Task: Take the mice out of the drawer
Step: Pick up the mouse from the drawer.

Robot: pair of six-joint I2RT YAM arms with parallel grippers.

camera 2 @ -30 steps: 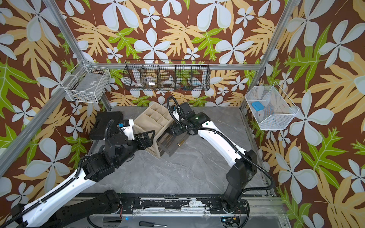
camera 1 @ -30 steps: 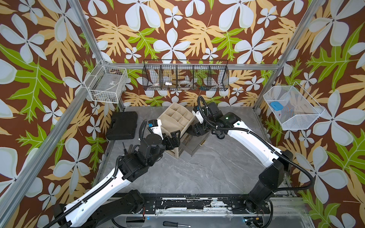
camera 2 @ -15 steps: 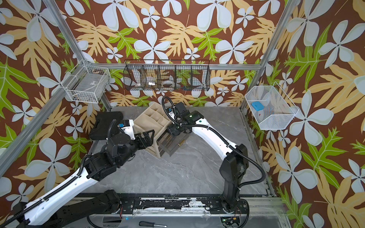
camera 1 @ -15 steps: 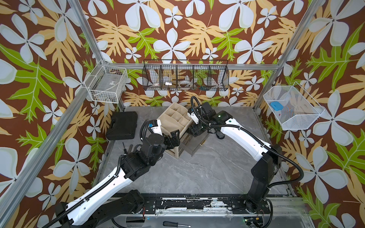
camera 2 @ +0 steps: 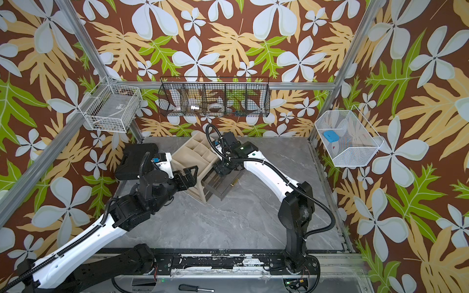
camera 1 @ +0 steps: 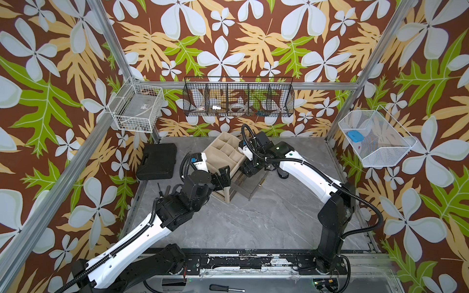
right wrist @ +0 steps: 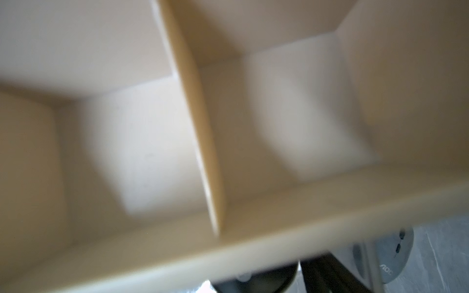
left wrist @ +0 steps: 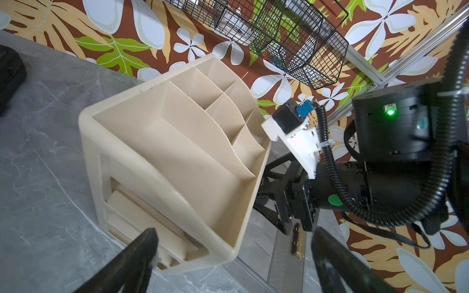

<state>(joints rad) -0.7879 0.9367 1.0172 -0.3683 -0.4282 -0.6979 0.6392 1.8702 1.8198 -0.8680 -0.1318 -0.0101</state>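
I should reach deeper under the organizer's rim (right wrist: 244,266) before I pull out the black mouse (right wrist: 258,282), because the mouse sits under the organizer's rim with a gap beside my right gripper's finger.
A beige organizer (camera 1: 223,152) stands at the back of the table, its clear drawer (camera 1: 250,189) pulled out toward the front right. My right gripper (camera 1: 247,168) hangs low over the drawer, close against the organizer's side. In the blurred right wrist view a round black thing with a pale mark shows past the organizer's rim, partly hidden under it, in the clear drawer. My right gripper's fingers don't reach it. A second round dark thing, looking grey in that view, lies near it. My left gripper (left wrist: 233,236) is open, its fingers (left wrist: 144,248) straddling the organizer's front corner (camera 1: 223,178).
A black case (camera 1: 157,161) lies at the back left. A white wire basket (camera 1: 137,111), a black wire basket (camera 1: 238,100) and a white mesh basket (camera 1: 373,138) hang on the walls. A small dark rounded thing (camera 1: 283,173) sits under the right forearm. A screwdriver (camera 1: 225,288) lies on the front rail.
The right arm's elbow has swung inward and its gripper has shifted slightly toward the organizer over the drawer. The left arm has barely moved.
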